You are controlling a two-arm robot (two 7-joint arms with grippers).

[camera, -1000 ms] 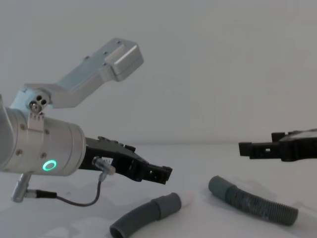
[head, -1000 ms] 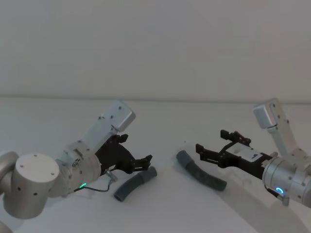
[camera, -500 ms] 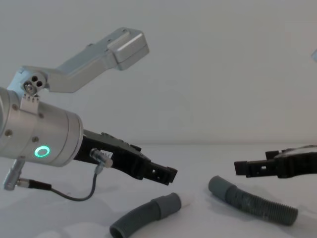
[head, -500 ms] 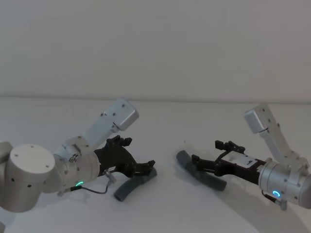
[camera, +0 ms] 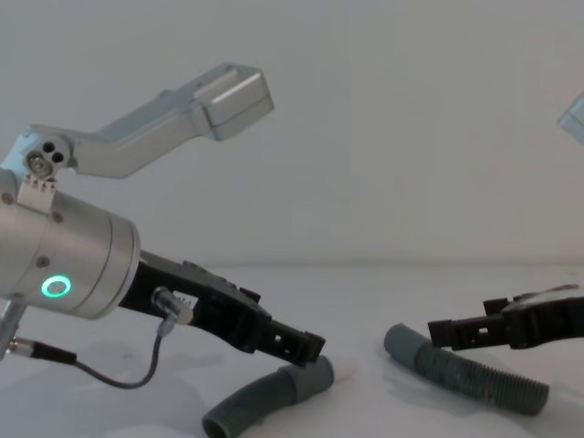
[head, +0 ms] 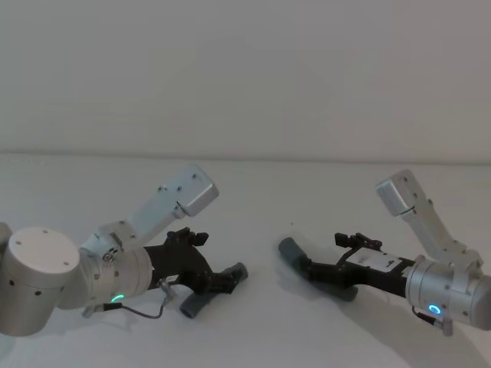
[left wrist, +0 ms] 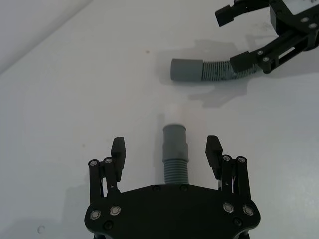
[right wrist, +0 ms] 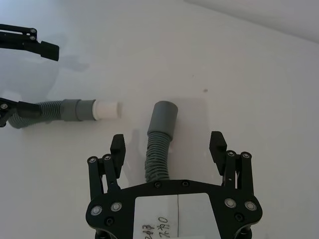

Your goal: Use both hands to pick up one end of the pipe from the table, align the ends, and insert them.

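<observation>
The ribbed piece (camera: 470,375) will stay bent and hold the cuff out when the robot lifts it, because the body curves (right wrist: 158,153) behind the smooth cuff.
Two dark-grey pipe pieces lie on the white table (head: 253,192). The left piece (head: 205,296) (camera: 260,399) (left wrist: 175,159) has a cuff with a white tip (left wrist: 175,115) pointing toward the other piece. My left gripper (head: 224,279) (left wrist: 166,146) (camera: 307,347) is open, low over it, fingers either side of the ribbed body. The right, ribbed piece (head: 301,259) (camera: 467,374) (right wrist: 158,149) ends in a smooth cuff (right wrist: 164,114). My right gripper (head: 326,258) (right wrist: 168,143) (camera: 444,331) is open and straddles it just behind the cuff.
A pale wall (head: 245,77) rises behind the table. The two cuffs face each other across a short bare gap of table (head: 261,264). A thin cable (camera: 100,370) hangs under the left wrist.
Both grippers have dropped toward the table, so each now has its open fingers around its own pipe piece. The pipe pieces have not moved.
</observation>
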